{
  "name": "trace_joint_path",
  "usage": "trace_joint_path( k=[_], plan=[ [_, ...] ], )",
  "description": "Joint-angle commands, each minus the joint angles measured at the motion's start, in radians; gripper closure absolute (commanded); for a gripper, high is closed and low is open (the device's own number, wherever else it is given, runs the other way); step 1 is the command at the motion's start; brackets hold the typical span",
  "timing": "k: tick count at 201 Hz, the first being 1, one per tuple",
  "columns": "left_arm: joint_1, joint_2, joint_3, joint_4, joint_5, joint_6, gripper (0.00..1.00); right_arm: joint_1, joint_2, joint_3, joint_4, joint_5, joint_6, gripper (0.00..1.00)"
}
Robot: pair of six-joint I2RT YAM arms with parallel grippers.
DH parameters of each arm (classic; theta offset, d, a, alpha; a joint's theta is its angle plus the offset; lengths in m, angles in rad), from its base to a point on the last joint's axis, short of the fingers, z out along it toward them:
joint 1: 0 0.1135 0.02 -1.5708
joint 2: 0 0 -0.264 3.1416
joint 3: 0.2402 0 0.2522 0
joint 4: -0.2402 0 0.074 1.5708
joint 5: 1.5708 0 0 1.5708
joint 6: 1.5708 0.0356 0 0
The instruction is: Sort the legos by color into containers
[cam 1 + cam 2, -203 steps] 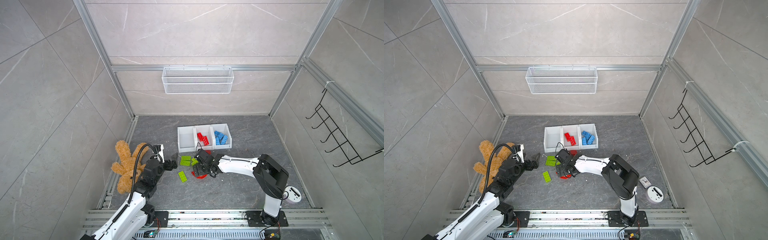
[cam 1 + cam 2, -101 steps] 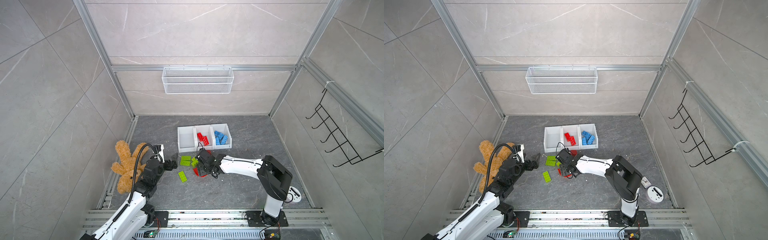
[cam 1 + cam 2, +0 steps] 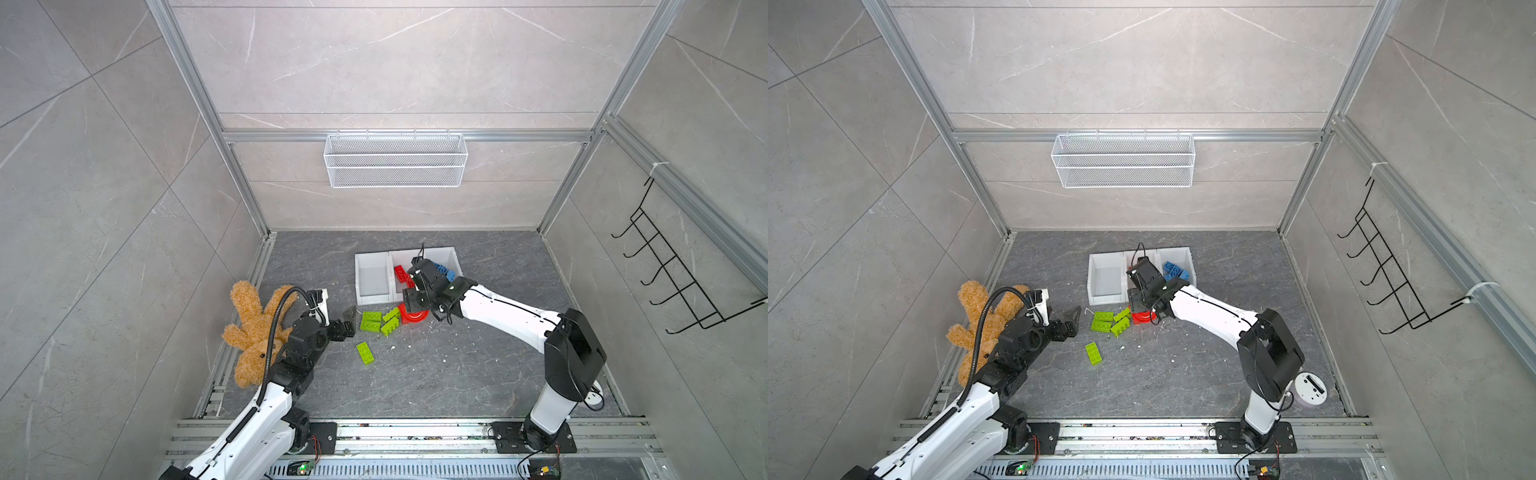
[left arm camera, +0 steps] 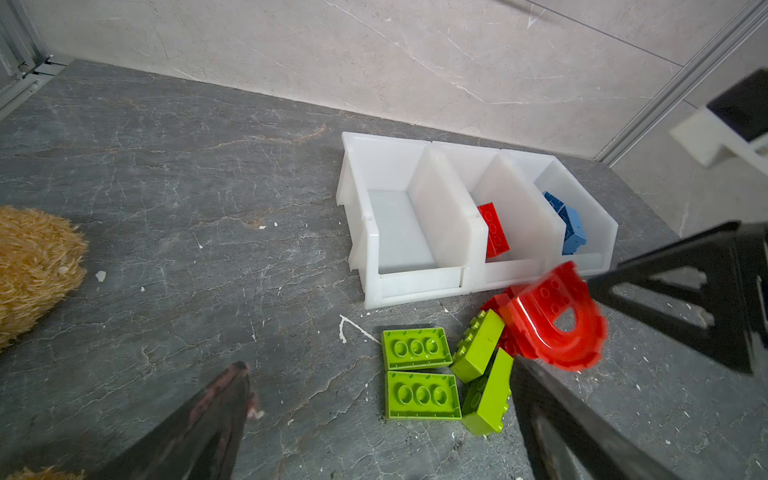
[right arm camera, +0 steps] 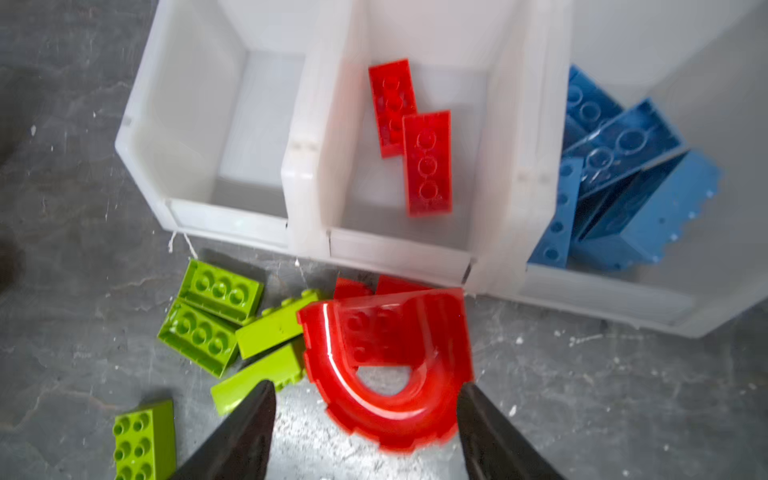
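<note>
The red arch sits loosely in the robot's right gripper in front of the middle container, so the robot should first back away and grip it firmly over open floor.
Three joined white containers stand mid-floor: the left one is empty, the middle one holds red legos, and the right one holds blue legos. The red arch is falling, tilted, just before the middle container, above small red bricks. My right gripper straddles the arch. It is open: one finger touches the arch and bare floor shows beside the other. Green legos lie left of the arch, one more nearer. My left gripper is open and empty beside them.
A brown plush toy lies by the left rail, against the left arm. A white wire basket hangs on the back wall and a black hook rack on the right wall. A round white device sits by the right arm's base.
My right gripper has narrowed its jaws and moved toward the containers. The red arch has shifted with it, closer to the middle container. The left arm has not moved.
</note>
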Motion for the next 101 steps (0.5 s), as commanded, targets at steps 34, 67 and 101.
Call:
trace_joint_path(
  k=[34, 67, 101],
  plan=[
    [0.002, -0.01, 0.019, 0.018, -0.013, 0.009, 0.01, -0.069, 0.109, 0.121, -0.026, -0.047, -0.084, 0.23],
    [0.002, 0.002, 0.019, 0.031, 0.0, 0.003, 0.0, -0.087, -0.062, -0.098, 0.024, -0.012, 0.028, 0.24],
    [0.003, 0.029, 0.024, 0.036, 0.005, 0.002, 0.01, -0.091, -0.143, -0.249, 0.056, -0.081, 0.016, 0.21]
  ],
)
